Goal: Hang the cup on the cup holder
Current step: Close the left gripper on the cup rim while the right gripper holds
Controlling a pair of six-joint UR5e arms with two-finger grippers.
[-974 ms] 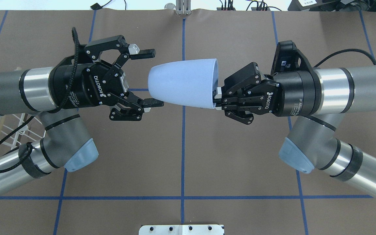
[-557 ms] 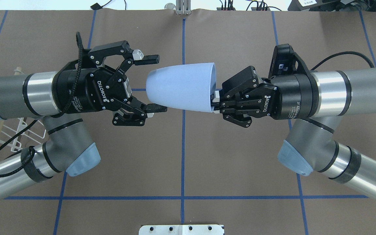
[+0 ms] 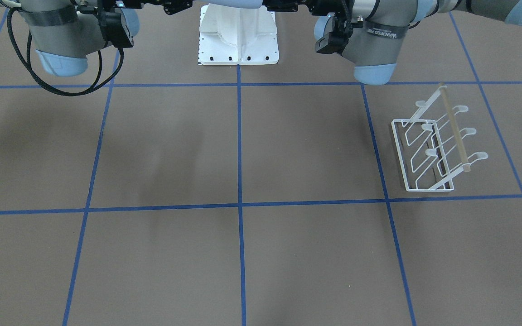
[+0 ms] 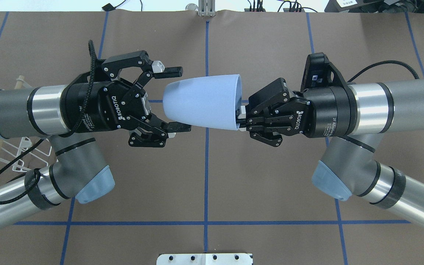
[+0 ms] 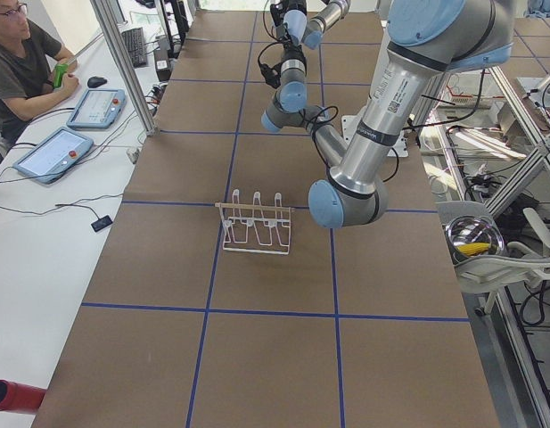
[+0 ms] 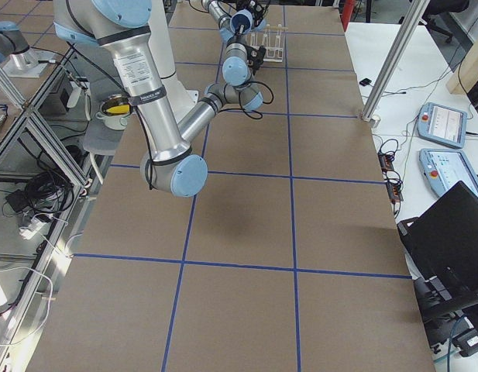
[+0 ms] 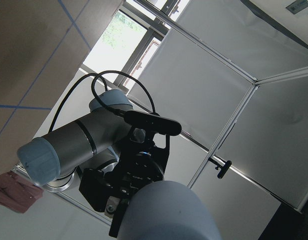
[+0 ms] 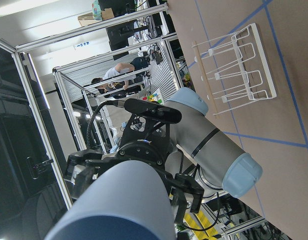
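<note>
I am to lower the opening of the pale blue cup [image 3: 236, 2] over one of the cup holder's pegs [image 3: 430, 152]. The pegs slant up and outward, so the cup will hang tilted with its base outward.
The pale blue cup [image 4: 204, 101] is held on its side high above the table, base toward the robot's left. My right gripper [image 4: 240, 118] is shut on the cup's rim. My left gripper [image 4: 186, 98] is open, with one finger on each side of the cup's base and small gaps to it. The cup's base fills the bottom of the left wrist view [image 7: 163, 212], and its side shows in the right wrist view [image 8: 119, 205]. The white wire cup holder [image 3: 437, 149] with its wooden rod stands on the table on the robot's left, mostly hidden under the left arm in the overhead view [image 4: 13, 154].
The white bolted pedestal base [image 3: 238, 40] sits at the table's near-robot edge. Blue tape lines grid the brown table. An operator [image 5: 25, 53] sits beside the table with tablets. A metal bowl [image 5: 473, 239] lies off the table behind the robot.
My left gripper has moved right, so its open fingers now flank the cup's base. My right gripper has shifted the cup slightly left and lower in view.
</note>
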